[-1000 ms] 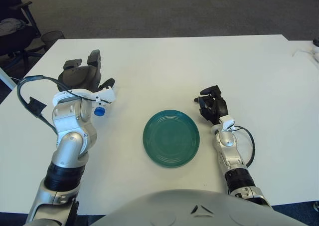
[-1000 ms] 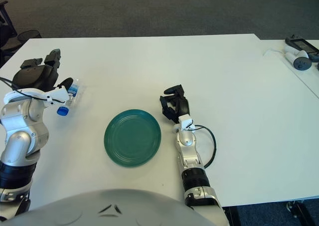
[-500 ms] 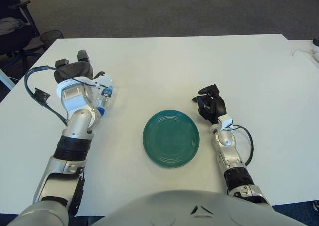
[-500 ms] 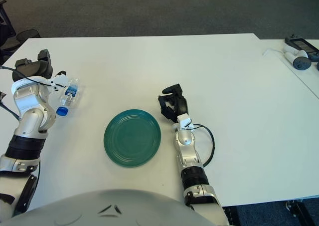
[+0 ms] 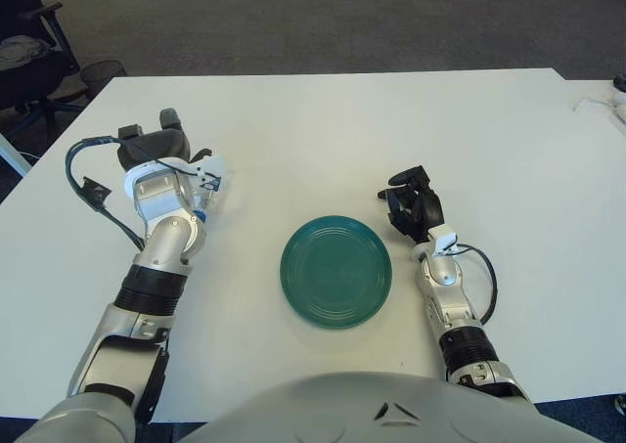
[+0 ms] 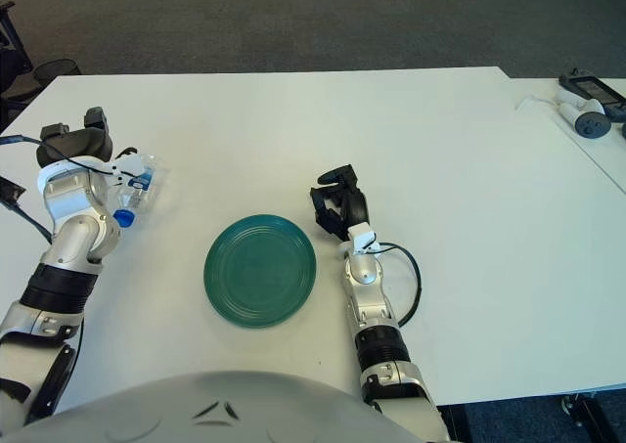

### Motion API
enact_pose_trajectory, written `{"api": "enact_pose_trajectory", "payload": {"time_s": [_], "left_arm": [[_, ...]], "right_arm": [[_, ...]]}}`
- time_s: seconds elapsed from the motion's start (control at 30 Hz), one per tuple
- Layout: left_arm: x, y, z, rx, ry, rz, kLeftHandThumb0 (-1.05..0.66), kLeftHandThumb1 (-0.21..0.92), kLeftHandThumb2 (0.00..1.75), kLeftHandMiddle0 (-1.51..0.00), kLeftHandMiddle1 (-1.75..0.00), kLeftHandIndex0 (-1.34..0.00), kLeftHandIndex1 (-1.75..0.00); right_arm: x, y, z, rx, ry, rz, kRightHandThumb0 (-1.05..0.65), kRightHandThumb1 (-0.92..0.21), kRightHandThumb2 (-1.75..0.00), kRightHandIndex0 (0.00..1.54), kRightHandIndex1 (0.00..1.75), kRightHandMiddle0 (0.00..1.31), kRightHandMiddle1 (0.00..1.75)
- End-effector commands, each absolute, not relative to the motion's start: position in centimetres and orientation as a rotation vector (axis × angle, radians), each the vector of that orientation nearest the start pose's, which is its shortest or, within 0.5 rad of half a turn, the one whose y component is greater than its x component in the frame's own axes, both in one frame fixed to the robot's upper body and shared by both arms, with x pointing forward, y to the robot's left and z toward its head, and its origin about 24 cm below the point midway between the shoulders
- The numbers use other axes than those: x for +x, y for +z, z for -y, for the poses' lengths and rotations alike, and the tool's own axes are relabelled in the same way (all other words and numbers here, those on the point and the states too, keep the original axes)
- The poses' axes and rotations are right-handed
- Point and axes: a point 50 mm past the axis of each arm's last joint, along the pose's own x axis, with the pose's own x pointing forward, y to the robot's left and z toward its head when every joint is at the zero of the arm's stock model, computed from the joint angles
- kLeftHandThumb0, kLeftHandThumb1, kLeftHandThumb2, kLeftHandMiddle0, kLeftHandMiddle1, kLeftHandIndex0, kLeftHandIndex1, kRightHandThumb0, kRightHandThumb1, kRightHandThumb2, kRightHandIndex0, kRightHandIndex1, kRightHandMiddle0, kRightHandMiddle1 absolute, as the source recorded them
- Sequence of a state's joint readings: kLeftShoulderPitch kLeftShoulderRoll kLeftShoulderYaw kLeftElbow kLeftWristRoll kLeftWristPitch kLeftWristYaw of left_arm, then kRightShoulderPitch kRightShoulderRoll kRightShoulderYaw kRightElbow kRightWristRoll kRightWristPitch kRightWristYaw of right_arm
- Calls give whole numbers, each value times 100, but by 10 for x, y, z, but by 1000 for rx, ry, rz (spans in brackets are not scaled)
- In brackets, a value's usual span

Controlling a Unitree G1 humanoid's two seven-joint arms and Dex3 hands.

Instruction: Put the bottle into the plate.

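I expect the clear bottle [image 5: 206, 198] to tip onto its side across the plate's rim when I put it in, because the green plate [image 5: 335, 272] is shallow with a low rim.
A small clear bottle [image 6: 138, 189] with a blue cap and blue label lies on its side on the white table, cap toward me, left of the green plate [image 6: 260, 270]. My left hand [image 6: 82, 142] is on the bottle's left side. Its dark fingers are spread and point away from me, and the white bracket at its wrist is over part of the bottle, without the hand closing round it. The plate holds nothing. My right hand [image 6: 338, 202] shows just right of the plate, its fingers relaxed and holding nothing.
The white table [image 6: 440, 169] stretches well past the plate on the far side and right. A grey device with a cable [image 6: 585, 106] sits on a second table at the far right. An office chair [image 5: 24, 62] stands off the table's left corner.
My left hand has dropped from above the bottle and moved forward away from me, settling against its left side. The bottle, plate and right hand have stayed put.
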State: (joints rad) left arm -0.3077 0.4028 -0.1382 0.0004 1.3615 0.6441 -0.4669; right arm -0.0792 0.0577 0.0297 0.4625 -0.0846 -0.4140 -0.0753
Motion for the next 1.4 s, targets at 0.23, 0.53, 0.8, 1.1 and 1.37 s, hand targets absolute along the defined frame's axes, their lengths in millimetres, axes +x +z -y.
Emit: {"api": "enact_pose_trajectory", "payload": {"time_s": [0.23, 0.53, 0.8, 1.1, 1.37], "left_arm": [[299, 108, -228, 1560, 227, -484, -105, 92, 115, -14, -36, 0, -11], [298, 106, -227, 1548, 207, -493, -105, 92, 114, -18, -38, 0, -15], [298, 106, -225, 1543, 158, -499, -105, 92, 115, -20, -38, 0, -16], [297, 104, -223, 1571, 80, -521, -105, 92, 116, -24, -42, 0, -13], [293, 97, -217, 1604, 11, -534, -105, 92, 116, -24, -43, 0, -11]], "right_arm": [[230, -44, 123, -5, 0, -172, -34, -92, -52, 40, 121, 18, 175], [231, -45, 123, -5, 2, -172, -34, -92, -52, 39, 120, 18, 175], [231, -45, 123, -6, 1, -171, -34, -92, -52, 39, 119, 18, 175], [232, -44, 123, -8, 2, -172, -34, -92, -52, 39, 119, 18, 175], [232, -45, 123, -9, 1, -175, -34, -92, -52, 39, 119, 18, 175]]}}
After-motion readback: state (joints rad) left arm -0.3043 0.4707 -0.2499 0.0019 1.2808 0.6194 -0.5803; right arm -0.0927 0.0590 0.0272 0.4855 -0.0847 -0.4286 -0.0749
